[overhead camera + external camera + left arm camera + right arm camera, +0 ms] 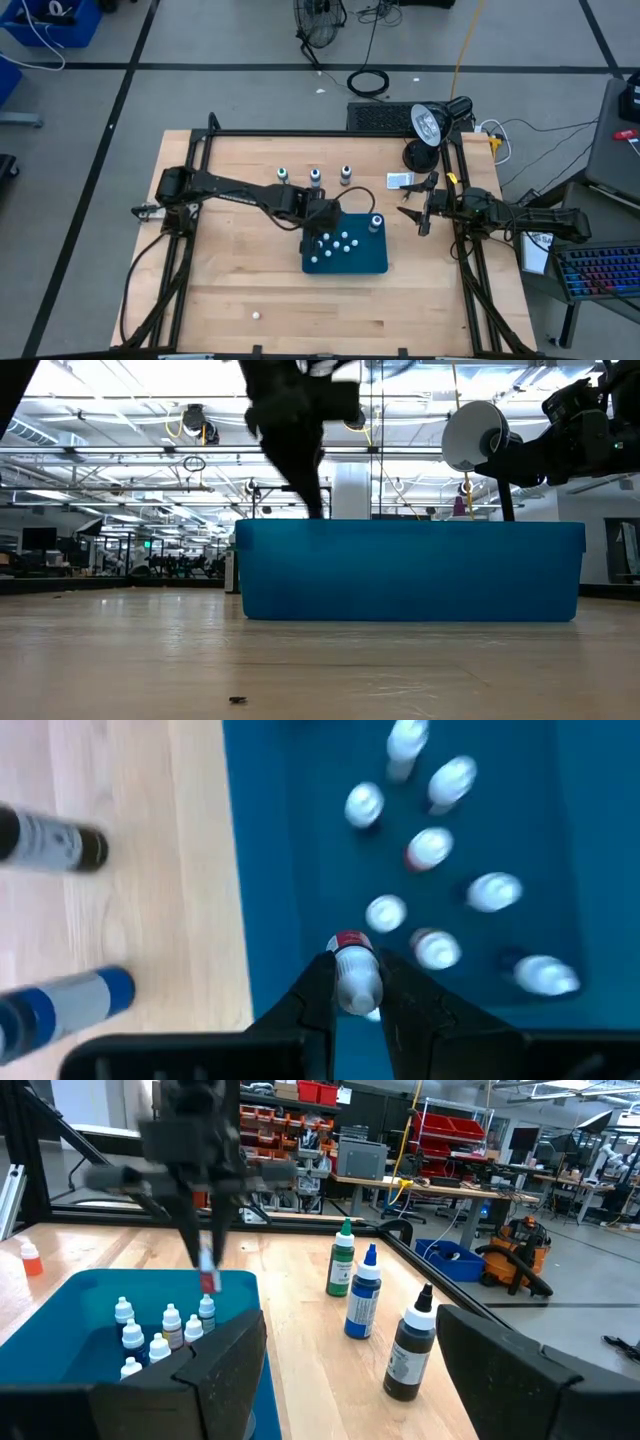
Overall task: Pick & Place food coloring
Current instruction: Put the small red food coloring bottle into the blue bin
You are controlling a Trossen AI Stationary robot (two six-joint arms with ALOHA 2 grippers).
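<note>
My left gripper should keep moving down, because the bottle's red body (208, 1282) points down over the blue tray's open bottom (322, 918). It should let go once the bottle stands there.
A small food coloring bottle (348, 941) with a red body and a pale top is in my left gripper (355, 968), which is shut on it above the left part of the blue tray (375, 262). Several more small pale-topped bottles (338, 244) stand upright on the tray's floor. The green (341, 1262), blue (364, 1294) and black (409, 1344) bottles are larger and stand in a row on the table beyond the tray. My right gripper (350, 1380) is open, right of the tray, and touches nothing. My left gripper pinches the small bottle by its pale upper part (360, 988) between its two fingers (318, 988), coming from above and pointing down. The red body (209, 1281) hangs below the fingertips, upright and lifted clear over the tray.
A lamp (428, 125) on a round base (418, 156) stands at the table's far right, with a pale card (400, 181) beside it. One tiny bottle (257, 314) stands alone near the table's near edge. A dark frame (300, 133) borders the table.
</note>
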